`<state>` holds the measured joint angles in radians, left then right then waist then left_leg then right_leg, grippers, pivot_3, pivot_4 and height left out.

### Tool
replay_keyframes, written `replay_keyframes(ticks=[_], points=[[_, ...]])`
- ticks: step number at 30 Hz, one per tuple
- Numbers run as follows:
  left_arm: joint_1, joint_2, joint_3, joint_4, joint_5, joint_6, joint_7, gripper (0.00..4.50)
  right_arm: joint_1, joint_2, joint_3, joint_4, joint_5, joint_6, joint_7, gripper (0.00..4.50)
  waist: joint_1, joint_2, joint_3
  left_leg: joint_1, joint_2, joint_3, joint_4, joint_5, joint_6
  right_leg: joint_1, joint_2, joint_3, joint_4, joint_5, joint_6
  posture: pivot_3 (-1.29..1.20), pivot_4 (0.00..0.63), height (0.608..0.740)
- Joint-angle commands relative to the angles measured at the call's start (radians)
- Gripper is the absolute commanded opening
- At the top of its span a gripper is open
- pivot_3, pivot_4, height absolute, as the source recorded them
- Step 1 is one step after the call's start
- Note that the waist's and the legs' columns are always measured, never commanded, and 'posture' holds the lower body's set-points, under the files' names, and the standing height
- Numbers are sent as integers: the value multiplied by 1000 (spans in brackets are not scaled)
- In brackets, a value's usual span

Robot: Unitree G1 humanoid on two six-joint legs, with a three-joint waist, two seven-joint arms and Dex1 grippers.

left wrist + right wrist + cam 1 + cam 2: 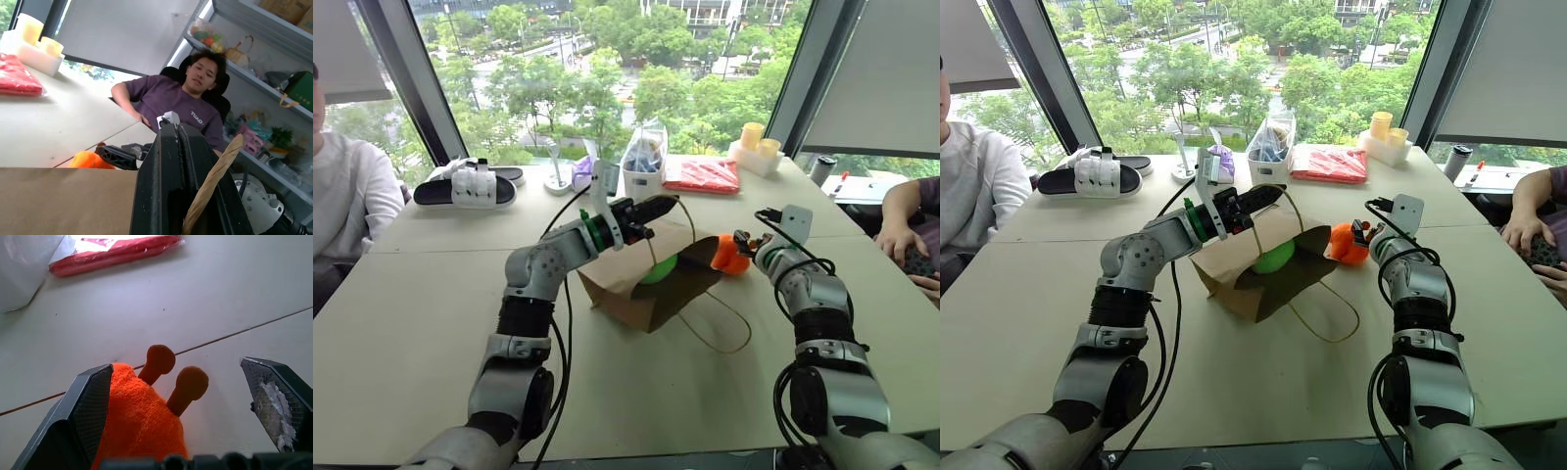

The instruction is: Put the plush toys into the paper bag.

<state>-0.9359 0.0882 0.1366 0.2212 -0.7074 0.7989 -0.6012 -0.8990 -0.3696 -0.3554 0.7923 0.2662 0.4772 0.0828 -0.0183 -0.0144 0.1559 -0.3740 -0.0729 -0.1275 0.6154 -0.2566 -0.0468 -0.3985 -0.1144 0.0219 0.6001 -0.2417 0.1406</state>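
The paper bag's handle [625,281] is held up and the paper bag's opening [681,281] is wide open. The paper bag will stay open when I push the orange plush toy in.
The brown paper bag [631,286] lies on its side mid-table, its mouth facing my right. My left gripper [658,208] is shut on one twisted-cord handle [214,182] and holds the bag's upper edge up. The green plush toy [659,270] sits inside the mouth. Just outside the mouth, the orange plush toy [728,255] with brown stalks rests on the table. My right gripper [171,366] is open around the orange toy [139,423]. One finger [83,416] is against its side and the other finger [274,396] stands apart.
At the far edge are black-and-white slippers [470,184], a purple bundle [581,172], a clear plastic bag [644,157], a red packet [705,176] and a white tray with yellow cups [754,152]. A person [342,196] sits at the left; another person's hand [899,237] rests at the right.
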Motion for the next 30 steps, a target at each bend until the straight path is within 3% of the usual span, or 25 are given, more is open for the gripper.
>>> replay_keyframes(ticks=[1, 4, 11, 15, 20, 25, 30], points=[[8, 7, 18, -60, -18, 2, 21, 0, -58, 5, -47, 108, 59, -10, 56, 4475, -2, 0, 0, 0, 0, 0, 0, 0, 0, 0, 0, 0, 0, 0, 0, 0, 150, 740], [14, 11, 22, -69, -23, 3, 33, 0, -81, -5, -46, 188, 56, -49, 84, 3607, -4, 0, 0, 1, 0, 0, 0, 0, 0, 1, 0, 0, 0, 0, 0, 0, 150, 740], [8, 13, 17, -59, -22, -4, 33, 0, -98, -6, -67, 215, 93, -50, 120, 66, -4, 0, 0, 1, 0, 0, 1, 0, 0, 2, 0, 0, 0, 0, 0, 0, 150, 740], [0, 9, 16, -45, -21, -11, 28, 0, -85, -7, -130, 176, 162, -6, 106, 26, -4, 0, 0, 1, 0, 0, 1, 0, 0, 2, 0, 0, 0, 0, 0, 0, 150, 740], [-18, 4, 22, -20, -19, -25, 23, 0, -1, -9, -244, -191, 307, 62, 44, 26, 2, 0, 0, 0, 0, -1, 1, 0, 0, 1, 0, 0, 0, 0, 0, 0, 150, 740], [-26, 6, 12, 17, 7, -67, 9, 0, 179, 101, -392, -689, 537, 214, -199, 26, 4, 0, 0, 0, 0, -3, 0, 0, 0, 1, 0, -1, 0, 0, 1, 0, 150, 740], [-42, 3, 11, 49, 6, -79, -4, 0, 326, 201, -457, -1027, 805, 321, -449, 26, 3, 1, 0, 0, 0, -4, 0, -2, 3, 0, 0, -1, 2, 0, 1, 0, 150, 740]])
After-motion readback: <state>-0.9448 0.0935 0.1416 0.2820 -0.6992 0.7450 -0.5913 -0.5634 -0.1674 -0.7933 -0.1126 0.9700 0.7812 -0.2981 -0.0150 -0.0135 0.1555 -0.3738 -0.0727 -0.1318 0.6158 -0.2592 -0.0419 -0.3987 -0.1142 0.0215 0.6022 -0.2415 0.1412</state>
